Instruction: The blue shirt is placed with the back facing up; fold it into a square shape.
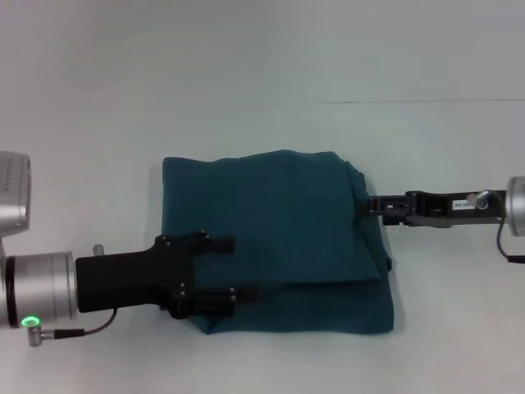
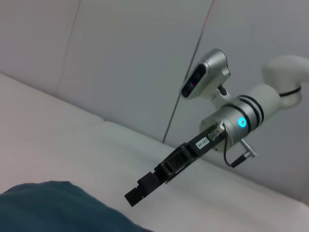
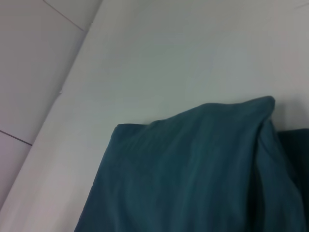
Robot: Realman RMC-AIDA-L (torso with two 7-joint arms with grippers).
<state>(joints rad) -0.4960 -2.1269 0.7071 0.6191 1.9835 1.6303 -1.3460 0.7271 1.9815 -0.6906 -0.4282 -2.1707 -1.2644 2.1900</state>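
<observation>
My right gripper should pinch the top layer's rim (image 1: 353, 204) and pull it across, because the blue shirt's top layer ends short of the lower layer's side edge (image 1: 383, 247).
The blue shirt (image 1: 279, 222) lies folded into a rough rectangle in the middle of the white table, plain side up, with a folded layer lying across its far part, short of the near edge. My left gripper (image 1: 225, 272) is open over the shirt's near left part, both fingers hovering above the cloth with nothing between them. My right gripper (image 1: 371, 205) is at the shirt's right edge, level with its middle. It also shows in the left wrist view (image 2: 137, 193), just beyond the cloth (image 2: 48, 208). The right wrist view shows folded cloth (image 3: 193, 179) up close, with white table and pale wall beyond it.
The white table (image 1: 246, 66) stretches around the shirt on all sides. A pale wall stands behind it. No other objects are in view.
</observation>
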